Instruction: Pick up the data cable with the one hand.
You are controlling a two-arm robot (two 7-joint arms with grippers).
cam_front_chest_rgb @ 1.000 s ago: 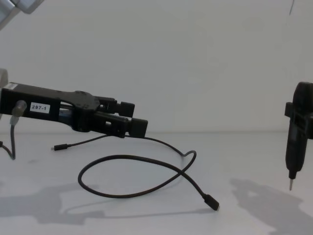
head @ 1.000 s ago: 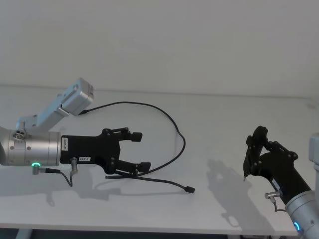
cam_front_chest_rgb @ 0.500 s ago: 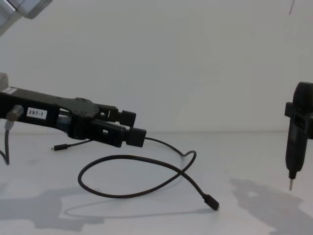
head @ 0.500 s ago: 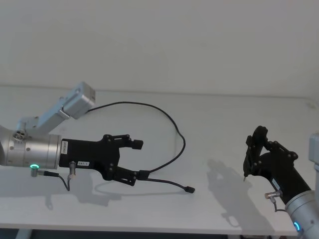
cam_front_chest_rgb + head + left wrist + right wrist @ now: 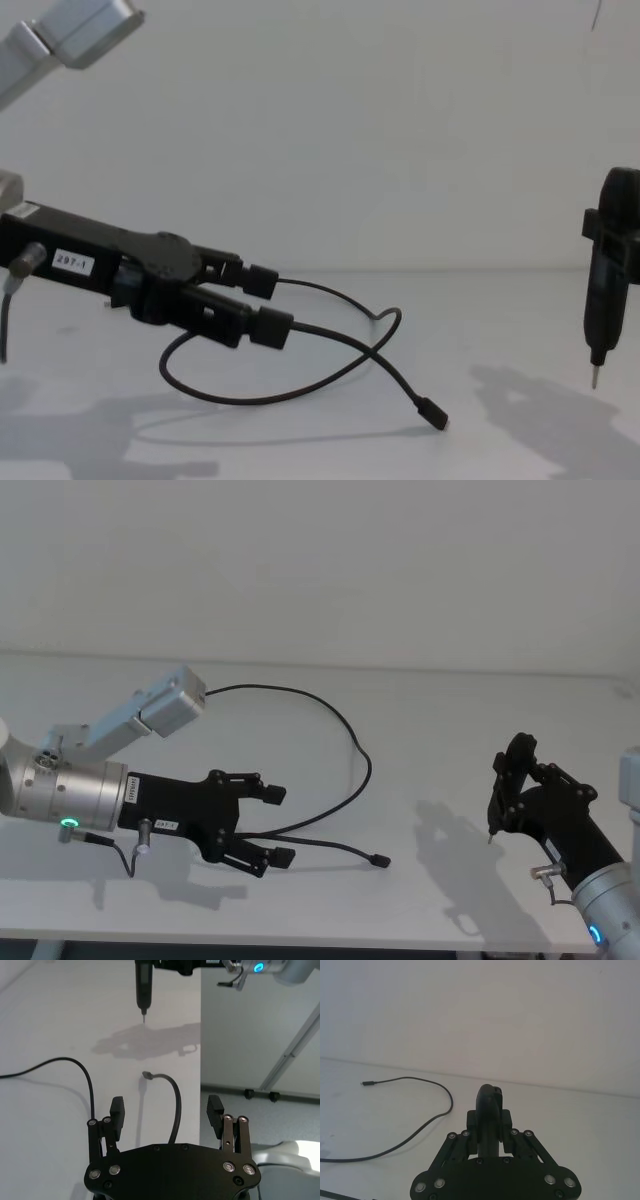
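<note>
The data cable keeps a smooth curve (image 5: 290, 398) over its shadow, so its plug end (image 5: 431, 412) will bend outward rather than hang straight down when the robot lifts it.
The data cable (image 5: 352, 742) lies in a loose black loop on the white table, its small plug (image 5: 380, 860) toward the front. My left gripper (image 5: 278, 825), the one with the 297-1 label, is open and low over the table. Its two fingers stand on either side of a stretch of the cable (image 5: 175, 1110), without closing on it. From the chest, the left gripper (image 5: 266, 305) sits over the loop (image 5: 300, 395), and the plug (image 5: 432, 413) lies to its right. My right gripper (image 5: 505, 785) hangs at the right, shut on a dark pen-like tool (image 5: 603, 300).
The white table (image 5: 430, 710) meets a plain white wall behind. Its front edge (image 5: 300, 942) runs close below the left gripper. A grey link of my left arm (image 5: 170, 702) hangs above the cable's far end.
My left gripper has come down and toward the table's front, still open, so its fingers now straddle the cable. The cable and the right arm have not moved.
</note>
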